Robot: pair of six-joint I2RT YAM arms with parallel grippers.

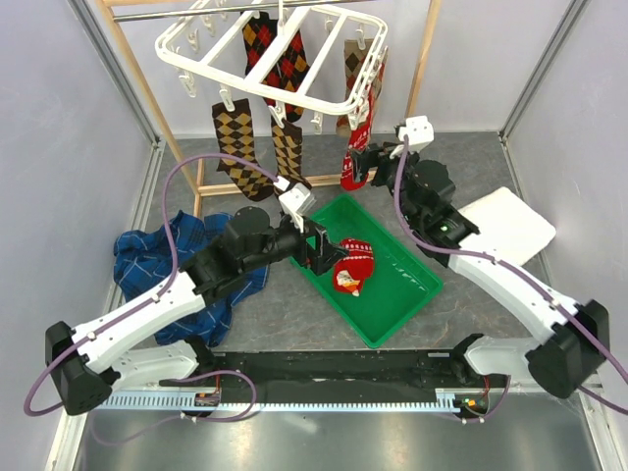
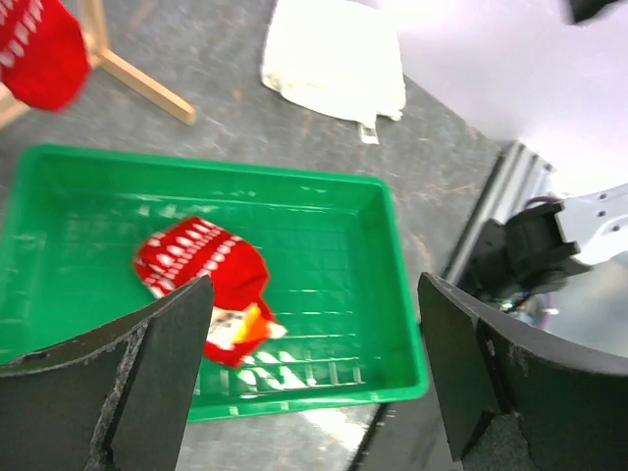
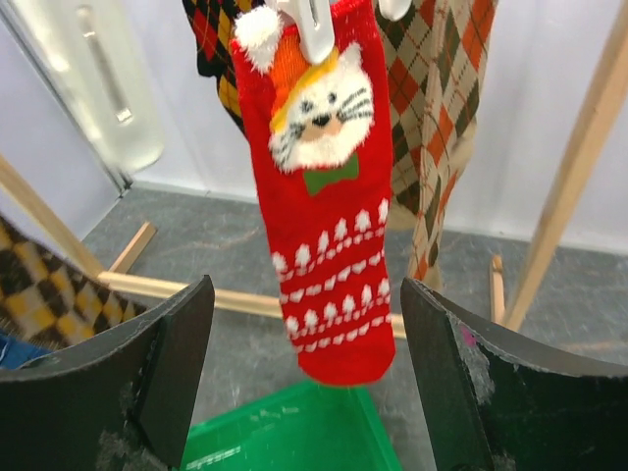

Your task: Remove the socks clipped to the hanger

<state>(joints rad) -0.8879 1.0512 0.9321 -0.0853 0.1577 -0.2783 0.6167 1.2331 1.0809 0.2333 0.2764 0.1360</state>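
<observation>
The white clip point(image 3: 314, 31) is pinching the top of the red festive sock point(image 3: 329, 216), so I expect the sock to stay on and tilt when the robot pulls the sock's lower end.
The white hanger point(image 1: 275, 54) hangs at the back with clips along its bars. Brown-and-tan argyle socks point(image 1: 235, 147) and a black-red-yellow argyle sock point(image 1: 283, 59) dangle from it. A red festive sock point(image 3: 329, 226) with a cat face hangs from a white clip point(image 3: 312, 29). My right gripper point(image 3: 306, 343) is open, its fingers on either side of that sock's toe and slightly nearer the camera, not touching it. Another red sock point(image 2: 201, 270) lies crumpled in the green tray point(image 2: 324, 226). My left gripper point(image 2: 314, 334) hovers open and empty above the tray.
A wooden rack point(image 1: 147, 88) carries the hanger, and its foot bars run along the floor behind the tray point(image 1: 397, 285). A blue plaid cloth point(image 1: 162, 260) lies under the left arm. A white folded cloth point(image 1: 505, 226) sits at the right.
</observation>
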